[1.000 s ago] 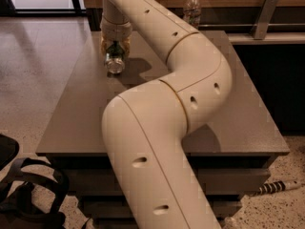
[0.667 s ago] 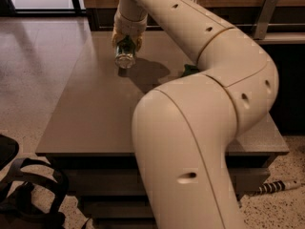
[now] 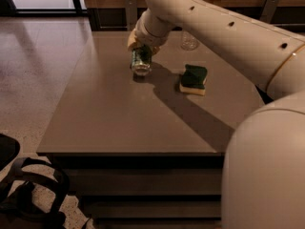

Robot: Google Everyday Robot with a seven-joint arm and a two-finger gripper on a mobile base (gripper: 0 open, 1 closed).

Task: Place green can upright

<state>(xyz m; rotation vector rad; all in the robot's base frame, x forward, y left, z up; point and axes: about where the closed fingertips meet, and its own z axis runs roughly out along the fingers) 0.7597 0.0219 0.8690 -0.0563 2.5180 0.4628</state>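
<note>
The green can is held tilted in my right gripper just above the grey table, with its silver end (image 3: 141, 71) towards the camera. Next, my gripper lifts the can (image 3: 142, 58) higher and turns it upright before it lowers it.
The green can (image 3: 141, 62) is dark green, and its silver end faces the camera. It is held tilted just over the far left part of the grey table (image 3: 119, 113); whether it touches the tabletop cannot be told. My gripper (image 3: 142, 49) comes down from the upper right on the big white arm (image 3: 214, 27). It is shut on the can's upper part, with one yellowish finger (image 3: 133, 42) showing beside it.
A green-and-yellow sponge (image 3: 193, 79) lies to the right of the can. The base of a clear plastic bottle (image 3: 189, 41) stands at the table's far edge behind the arm. The arm's thick lower link (image 3: 267, 166) fills the right foreground. A black chair base (image 3: 28, 190) sits at lower left.
The gripper with the can has shifted a little to the right over the table. The arm has swung aside, uncovering the sponge.
</note>
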